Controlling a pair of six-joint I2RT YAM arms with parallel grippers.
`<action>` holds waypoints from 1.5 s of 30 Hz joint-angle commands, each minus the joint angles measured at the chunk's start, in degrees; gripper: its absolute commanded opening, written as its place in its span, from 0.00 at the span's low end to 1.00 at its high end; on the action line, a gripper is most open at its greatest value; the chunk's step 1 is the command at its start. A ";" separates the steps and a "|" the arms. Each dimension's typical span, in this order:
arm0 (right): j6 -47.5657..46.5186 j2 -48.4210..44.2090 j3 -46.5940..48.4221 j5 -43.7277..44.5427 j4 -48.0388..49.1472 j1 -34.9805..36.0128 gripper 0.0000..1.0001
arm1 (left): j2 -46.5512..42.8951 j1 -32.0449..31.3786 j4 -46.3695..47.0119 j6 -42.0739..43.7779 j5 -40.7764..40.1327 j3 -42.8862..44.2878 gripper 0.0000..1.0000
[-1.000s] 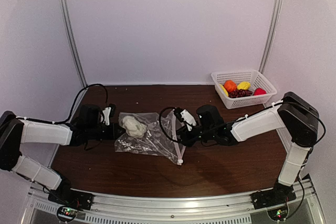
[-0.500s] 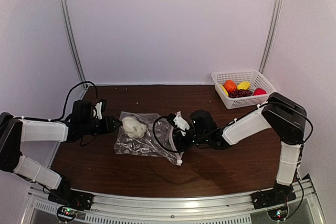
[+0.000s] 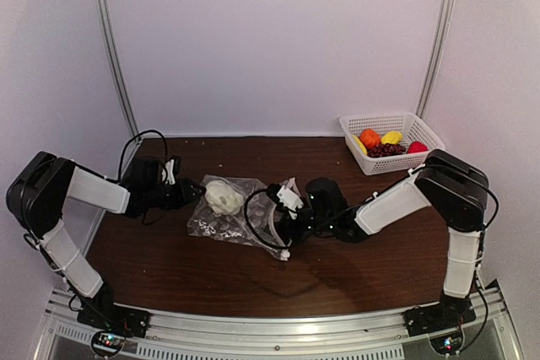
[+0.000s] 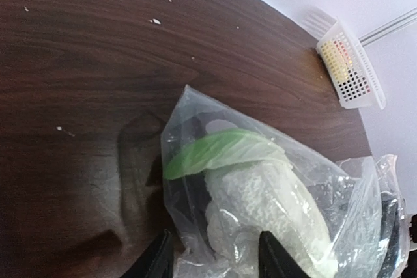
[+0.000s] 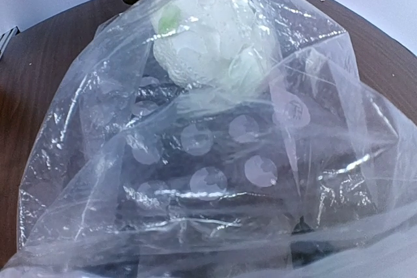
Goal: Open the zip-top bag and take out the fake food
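Observation:
Next, my left gripper pushes the bag's closed end point(image 3: 201, 213) toward my open right gripper, because the cauliflower point(image 3: 224, 197) is deep in the bag, out of reach of my right gripper's fingers.
The clear zip-top bag point(image 3: 239, 215) lies crumpled mid-table, its zip strip point(image 3: 287, 246) hanging at the right end. Inside, at the left end, is a white cauliflower with a green leaf point(image 3: 222, 196), also in the left wrist view point(image 4: 260, 187) and the right wrist view point(image 5: 208, 43). My left gripper point(image 4: 212, 255) is open, its fingers point(image 4: 158, 260) either side of the bag's closed end point(image 4: 189, 226). My right gripper point(image 3: 283, 215) is at the bag's mouth. Plastic point(image 5: 215, 180) covers the right wrist view and hides its fingers.
A white mesh basket point(image 3: 422, 134) stands at the back right with orange point(image 3: 369, 137), yellow point(image 3: 391, 137), red point(image 3: 416, 147) toy foods and a purple grape cluster point(image 3: 386, 149). The booth's walls close the back and sides.
My right gripper has moved left and bunched the bag's mouth end up. My left gripper drew back to the left, then came right again to the bag's closed end.

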 commanded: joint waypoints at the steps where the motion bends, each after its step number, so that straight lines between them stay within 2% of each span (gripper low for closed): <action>1: -1.59 1.32 0.62 1.54 2.32 0.08 0.83 | 3.01 -1.34 8.63 -0.49 6.90 0.17 0.29; 4: -2.27 1.92 1.94 2.08 2.58 0.05 0.85 | 2.22 -3.38 7.01 1.59 7.91 0.54 0.10; 6: -2.53 2.39 2.55 2.19 3.51 0.13 0.87 | 2.11 -4.55 5.21 3.24 9.00 1.27 0.01; 7: -2.65 2.59 2.67 2.15 4.34 0.16 0.87 | 2.05 -5.09 4.24 3.96 9.37 1.71 0.00; 11: -4.20 2.89 2.64 2.10 7.91 0.32 0.91 | 2.13 -6.82 0.58 6.21 11.17 3.27 0.00; 16: -7.17 3.06 3.39 1.80 8.57 0.89 0.89 | 2.46 -8.85 -0.77 6.72 14.00 4.47 0.00; 22: -11.93 4.31 4.88 2.71 7.77 2.71 0.83 | 3.64 -10.63 0.20 5.05 16.72 5.42 0.00; 32: -14.24 6.25 4.69 5.67 10.89 3.68 0.87 | 5.84 -13.28 2.98 1.98 20.22 5.36 0.00; 35: -14.49 6.41 4.39 8.15 11.74 3.68 0.77 | 6.08 -13.31 5.71 0.00 21.56 4.24 0.00; 40: -14.05 2.96 1.35 9.55 11.74 3.68 0.45 | 4.31 -12.43 6.45 -1.25 19.74 2.59 0.00; 42: -13.22 0.98 -0.35 9.40 11.55 3.72 0.38 | 3.25 -11.47 6.99 -1.93 18.80 1.92 0.00; 45: -12.27 -1.90 -2.66 8.96 10.34 3.70 0.35 | 0.95 -9.29 6.42 -2.39 16.36 1.11 0.00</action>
